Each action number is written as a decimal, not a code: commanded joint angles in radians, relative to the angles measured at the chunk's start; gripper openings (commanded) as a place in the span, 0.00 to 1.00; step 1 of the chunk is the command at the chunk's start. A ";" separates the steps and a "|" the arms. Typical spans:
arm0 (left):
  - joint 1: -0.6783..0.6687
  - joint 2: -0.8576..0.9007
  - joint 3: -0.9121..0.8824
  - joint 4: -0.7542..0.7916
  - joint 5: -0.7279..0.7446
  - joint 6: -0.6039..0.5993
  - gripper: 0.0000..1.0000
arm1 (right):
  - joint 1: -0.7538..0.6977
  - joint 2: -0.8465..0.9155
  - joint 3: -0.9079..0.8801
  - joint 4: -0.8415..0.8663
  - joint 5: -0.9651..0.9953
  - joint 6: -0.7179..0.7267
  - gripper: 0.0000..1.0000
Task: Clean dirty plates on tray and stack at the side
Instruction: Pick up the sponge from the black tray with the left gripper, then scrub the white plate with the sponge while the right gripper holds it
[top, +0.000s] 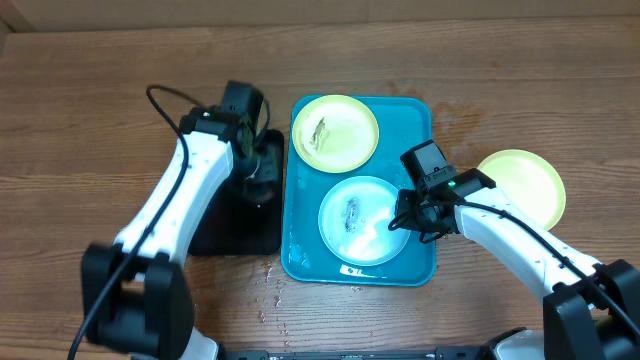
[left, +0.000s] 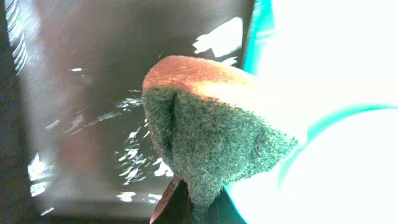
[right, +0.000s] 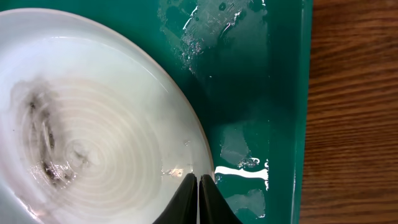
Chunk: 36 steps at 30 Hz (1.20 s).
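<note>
Next, my right gripper opens, because it rests closed just inside the light blue plate's rim. It should then pinch that rim before the sponge scrubs the dark smear.
The turquoise tray holds a yellow-green plate at the far end and a light blue plate nearer, both with dark smears. A second yellow-green plate lies on the table to the right. My right gripper is shut, its tips hovering above the nearer plate just inside its right rim. My left gripper hovers over the black tray, shut on a sponge with a green scouring face and an orange back; its jaws pinch the sponge's lower end.
A wet black tray lies against the turquoise tray's left side and fills the left part of the left wrist view. Water films the turquoise tray's floor. Drops lie on the wooden table in front of it.
</note>
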 joint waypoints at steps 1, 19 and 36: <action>-0.094 -0.027 0.018 0.027 0.164 -0.037 0.04 | -0.003 -0.014 -0.004 0.016 0.010 -0.027 0.04; -0.429 0.323 0.007 0.307 0.160 -0.313 0.04 | -0.003 0.013 -0.031 0.026 0.031 -0.051 0.24; -0.378 0.328 0.114 0.080 -0.053 -0.235 0.04 | -0.004 0.037 -0.175 0.240 -0.016 -0.037 0.04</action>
